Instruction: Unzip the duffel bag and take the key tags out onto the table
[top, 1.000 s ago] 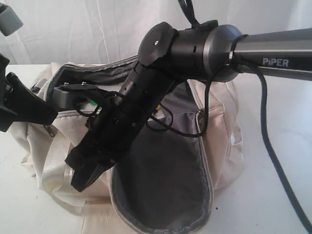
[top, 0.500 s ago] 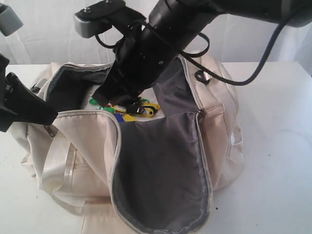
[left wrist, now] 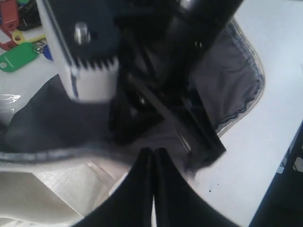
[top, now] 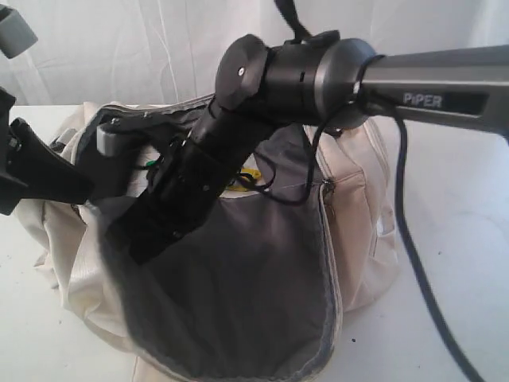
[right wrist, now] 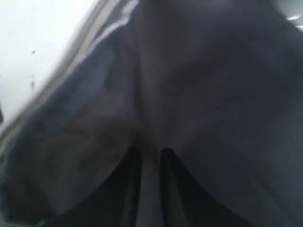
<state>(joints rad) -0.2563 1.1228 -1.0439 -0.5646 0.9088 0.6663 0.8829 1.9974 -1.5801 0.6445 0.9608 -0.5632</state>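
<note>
I need to use my left gripper, because my right arm lies across the key tags [top: 248,178] to reach the flap's edge. My left gripper should press that edge [top: 111,280] down while my right gripper backs off.
The cream duffel bag [top: 362,231] lies unzipped on the white table [top: 445,302], its grey-lined flap [top: 238,302] folded out over the front. My right gripper [top: 147,239] reaches across the opening and is part open, pushing that flap aside, with nothing [right wrist: 213,94] pinched between its fingers [right wrist: 130,163]. The key tags [left wrist: 19,56] lie inside the bag: green, red and yellow ones show, and they are mostly hidden behind the right arm in the exterior view [top: 250,173]. My left gripper [left wrist: 153,150] is shut and empty, hovering at the bag's left end [top: 83,187].
The right arm [top: 302,72] and its cables [top: 413,239] cross over the bag's opening. A white curtain [top: 159,48] backs the table. Bare tabletop [left wrist: 265,142] lies in front of and right of the bag.
The right arm has moved sideways and slightly down. The grey flap is now pulled wider to the left over the bag's front. The left gripper has stayed put.
</note>
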